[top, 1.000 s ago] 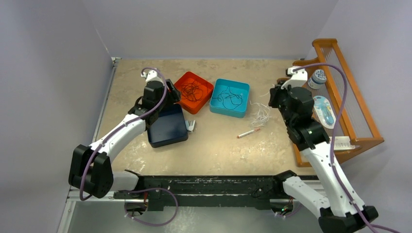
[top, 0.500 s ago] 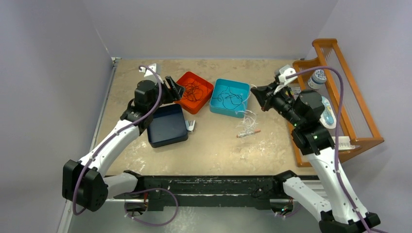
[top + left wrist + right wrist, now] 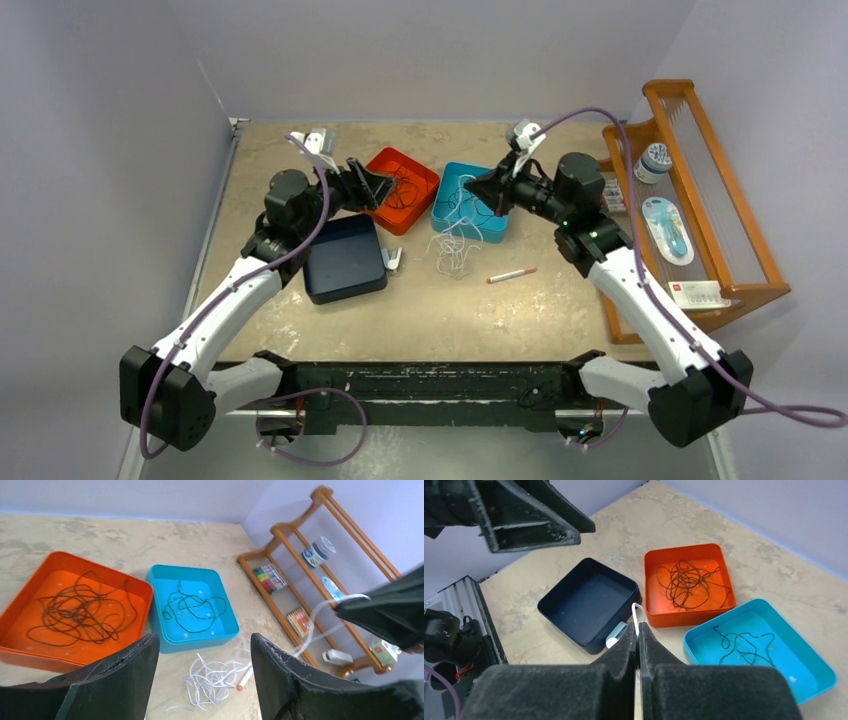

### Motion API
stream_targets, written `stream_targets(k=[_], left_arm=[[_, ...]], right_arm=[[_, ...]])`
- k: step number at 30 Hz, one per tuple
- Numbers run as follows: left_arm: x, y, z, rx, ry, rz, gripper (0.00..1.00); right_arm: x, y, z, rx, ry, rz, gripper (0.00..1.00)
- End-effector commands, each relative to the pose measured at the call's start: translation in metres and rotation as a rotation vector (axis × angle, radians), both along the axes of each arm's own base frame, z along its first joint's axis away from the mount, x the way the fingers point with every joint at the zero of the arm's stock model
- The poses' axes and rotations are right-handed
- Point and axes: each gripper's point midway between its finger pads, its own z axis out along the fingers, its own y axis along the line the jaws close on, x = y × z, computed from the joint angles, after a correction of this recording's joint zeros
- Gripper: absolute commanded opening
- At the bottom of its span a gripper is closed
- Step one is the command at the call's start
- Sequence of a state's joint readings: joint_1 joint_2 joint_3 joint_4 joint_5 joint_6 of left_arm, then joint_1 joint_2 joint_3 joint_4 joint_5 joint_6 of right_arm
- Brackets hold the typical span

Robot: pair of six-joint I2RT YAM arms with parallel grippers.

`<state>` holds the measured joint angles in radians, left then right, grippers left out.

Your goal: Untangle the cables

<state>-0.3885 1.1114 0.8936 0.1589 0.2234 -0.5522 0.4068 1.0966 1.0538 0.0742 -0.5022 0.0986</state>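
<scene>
The rising piece of white cable (image 3: 461, 195) has loose loops (image 3: 453, 257) crossing below it. The piece will pull out long when I lift it and leave a clump of loops behind.
A whitish cable bundle (image 3: 452, 245) lies on the table in front of the teal tray (image 3: 447, 222). One strand of it rises to my right gripper (image 3: 478, 187), which is shut on that strand above the tray. In the right wrist view the white strand (image 3: 636, 611) pokes out past the closed fingertips (image 3: 638, 627). Dark brown cables (image 3: 400, 187) lie tangled in the orange tray (image 3: 418, 215). A black cable (image 3: 480, 205) lies in the teal tray. My left gripper (image 3: 378, 185) is open and empty, raised by the orange tray's left side. It faces the white bundle (image 3: 215, 680).
An empty navy tray (image 3: 343, 257) sits under my left arm with a small white clip (image 3: 394, 260) at its right side. A white-and-orange pen (image 3: 511, 273) lies right of the bundle. A wooden rack (image 3: 700, 190) with small items stands along the right edge.
My right gripper swung left from beside the rack to over the teal tray, dragging the white bundle leftward past the pen. My left gripper lifted, turned right and opened a little wider.
</scene>
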Motion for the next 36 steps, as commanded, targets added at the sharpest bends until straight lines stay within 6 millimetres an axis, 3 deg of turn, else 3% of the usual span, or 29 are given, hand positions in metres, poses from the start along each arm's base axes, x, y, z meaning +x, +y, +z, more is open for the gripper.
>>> stream_targets(k=[1,12,19,27,36], left_arm=[[-0.015,-0.025,0.016,-0.013,-0.102,-0.118,0.67],[-0.034,-0.071,-0.016,0.090,-0.147,-0.218,0.68],[-0.040,-0.096,-0.022,0.106,-0.180,-0.294,0.68],[-0.029,-0.108,-0.028,0.129,-0.186,-0.282,0.67],[-0.016,-0.113,-0.015,0.081,-0.220,-0.248,0.61]], right_arm=[[0.011,0.017,0.026,0.084,-0.035,0.037,0.00],[0.009,0.038,0.024,0.120,0.016,0.156,0.00],[0.006,0.043,0.023,0.112,0.032,0.204,0.00],[0.001,0.046,0.022,0.109,0.042,0.243,0.00],[-0.004,0.047,0.020,0.101,0.049,0.263,0.00]])
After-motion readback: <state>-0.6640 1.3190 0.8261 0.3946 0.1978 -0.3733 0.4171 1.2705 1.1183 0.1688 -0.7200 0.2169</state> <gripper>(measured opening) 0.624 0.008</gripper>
